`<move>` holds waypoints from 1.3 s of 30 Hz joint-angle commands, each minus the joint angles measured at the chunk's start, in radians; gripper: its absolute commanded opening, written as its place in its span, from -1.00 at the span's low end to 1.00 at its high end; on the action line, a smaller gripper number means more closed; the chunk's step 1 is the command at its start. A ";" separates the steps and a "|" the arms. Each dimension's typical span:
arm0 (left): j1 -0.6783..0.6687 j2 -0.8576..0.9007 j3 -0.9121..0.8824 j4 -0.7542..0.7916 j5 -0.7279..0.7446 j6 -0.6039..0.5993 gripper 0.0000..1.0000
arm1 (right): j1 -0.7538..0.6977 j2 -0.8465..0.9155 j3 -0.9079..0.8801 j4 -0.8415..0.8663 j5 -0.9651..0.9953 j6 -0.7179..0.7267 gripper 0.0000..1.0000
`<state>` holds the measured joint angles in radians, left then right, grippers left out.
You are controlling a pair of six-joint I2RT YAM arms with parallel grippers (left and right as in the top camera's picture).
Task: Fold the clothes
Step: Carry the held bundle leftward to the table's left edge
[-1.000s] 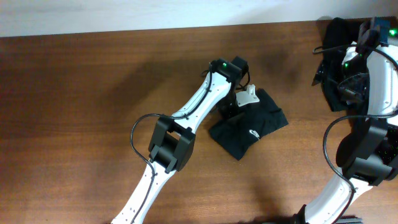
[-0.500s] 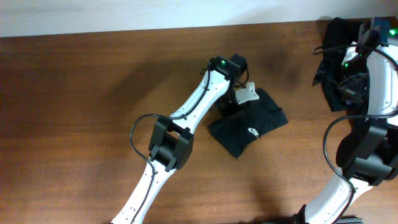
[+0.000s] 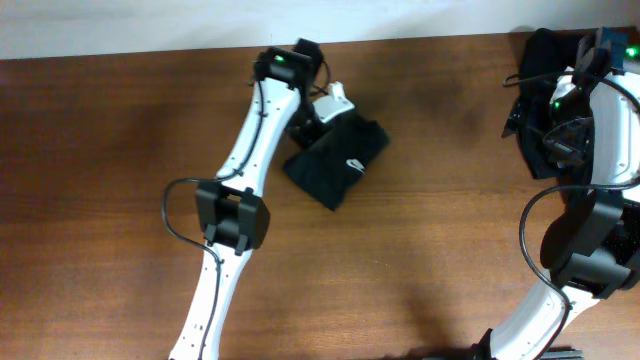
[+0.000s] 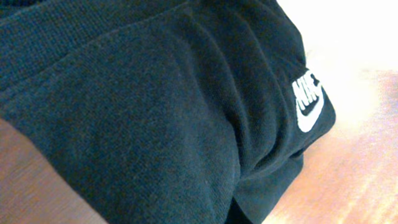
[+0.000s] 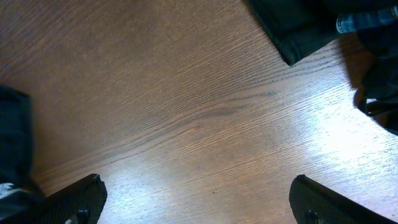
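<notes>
My left gripper keeps going to the back corner (image 3: 50,130) opposite the pile and lets go there, because that corner is clear and the black garment (image 3: 335,165) is staying folded in its grip.
A folded black garment (image 3: 335,162) with a small white logo (image 3: 352,167) lies on the wooden table near the centre, a little towards the back. My left gripper (image 3: 322,112) is at its back edge, shut on the fabric. The left wrist view is filled by the same black garment (image 4: 155,118) and its logo (image 4: 308,99); the fingers are hidden there. More black clothes (image 3: 538,55) are piled at the back right corner. There my right gripper (image 5: 199,205) hangs open over bare wood, with black cloth (image 5: 295,25) beyond it.
The white wall edge (image 3: 150,25) runs along the back of the table (image 3: 120,200). The right arm (image 3: 600,150) stands along the right side. A dark fabric edge (image 5: 12,143) shows at the left of the right wrist view.
My left gripper has dragged the folded garment from the table's centre to the left and towards the back. The right arm has not moved.
</notes>
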<state>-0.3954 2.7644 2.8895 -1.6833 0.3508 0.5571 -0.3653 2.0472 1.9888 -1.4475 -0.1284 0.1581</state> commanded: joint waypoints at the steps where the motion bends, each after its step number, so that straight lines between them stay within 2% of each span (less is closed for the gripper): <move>1: 0.049 0.005 0.020 -0.005 -0.054 0.005 -0.99 | -0.002 -0.010 0.012 0.000 0.008 0.007 0.97; 16: 0.340 0.005 0.020 -0.003 -0.323 0.013 -1.00 | -0.002 -0.010 0.012 0.000 0.008 0.008 0.97; 24: 0.558 0.005 0.020 0.057 -0.329 0.018 -0.99 | -0.002 -0.010 0.012 0.000 0.008 0.007 0.97; 29: 0.700 0.005 0.020 0.087 -0.329 0.066 -1.00 | -0.002 -0.010 0.012 0.000 0.008 0.008 0.97; 39: 0.922 0.052 0.013 0.171 -0.329 0.066 -0.99 | -0.002 -0.010 0.012 0.000 0.008 0.008 0.97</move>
<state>0.4934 2.7739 2.8899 -1.5234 0.0250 0.6025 -0.3653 2.0472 1.9888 -1.4475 -0.1284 0.1581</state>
